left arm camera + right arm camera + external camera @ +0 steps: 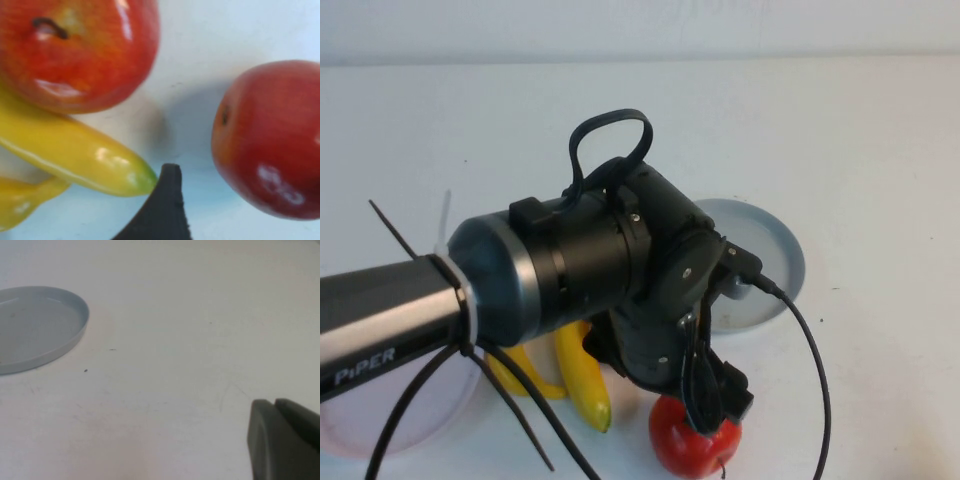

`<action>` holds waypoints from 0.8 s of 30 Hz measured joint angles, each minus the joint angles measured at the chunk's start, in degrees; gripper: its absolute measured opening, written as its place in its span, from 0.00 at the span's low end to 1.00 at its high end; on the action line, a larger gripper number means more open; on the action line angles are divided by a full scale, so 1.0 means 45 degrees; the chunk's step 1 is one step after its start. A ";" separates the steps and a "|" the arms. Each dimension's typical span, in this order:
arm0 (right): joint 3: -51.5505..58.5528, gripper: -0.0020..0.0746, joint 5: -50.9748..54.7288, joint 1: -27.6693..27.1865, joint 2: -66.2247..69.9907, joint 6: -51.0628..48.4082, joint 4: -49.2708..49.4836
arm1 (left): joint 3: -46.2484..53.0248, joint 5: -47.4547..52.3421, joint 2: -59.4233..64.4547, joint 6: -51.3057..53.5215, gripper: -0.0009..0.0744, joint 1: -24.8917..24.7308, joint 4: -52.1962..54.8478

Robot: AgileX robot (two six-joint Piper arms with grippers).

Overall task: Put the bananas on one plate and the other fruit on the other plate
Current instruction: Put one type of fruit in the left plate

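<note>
I should back away and bring my left gripper's open fingers around the apple's middle [274,140] before closing them, because the front apple [695,446] sits tilted ahead of them.
In the high view my left gripper [708,412] points down right over a red apple [692,447] at the table's front edge. In the left wrist view that gripper [252,196] is open; one dark finger [162,212] stands apart from this apple [272,140]. A second apple [75,50] touches a banana [75,150], with the other banana [22,200] beside it. Both bananas [585,378] [518,375] lie left of the gripper; the second apple is hidden under the arm in the high view. The grey-blue plate [775,262] is empty. The pink plate [390,425] is at the front left. My right gripper [276,407] is shut, over bare table.
The left arm [470,290] and its cables [810,360] cover much of the table's middle in the high view. The grey-blue plate [35,327] also shows in the right wrist view, with bare white table around it.
</note>
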 joint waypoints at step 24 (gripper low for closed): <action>0.0000 0.01 0.0000 0.0000 0.0000 0.0000 0.0000 | -0.0112 -0.0323 0.0692 0.0792 0.90 -0.0222 0.0707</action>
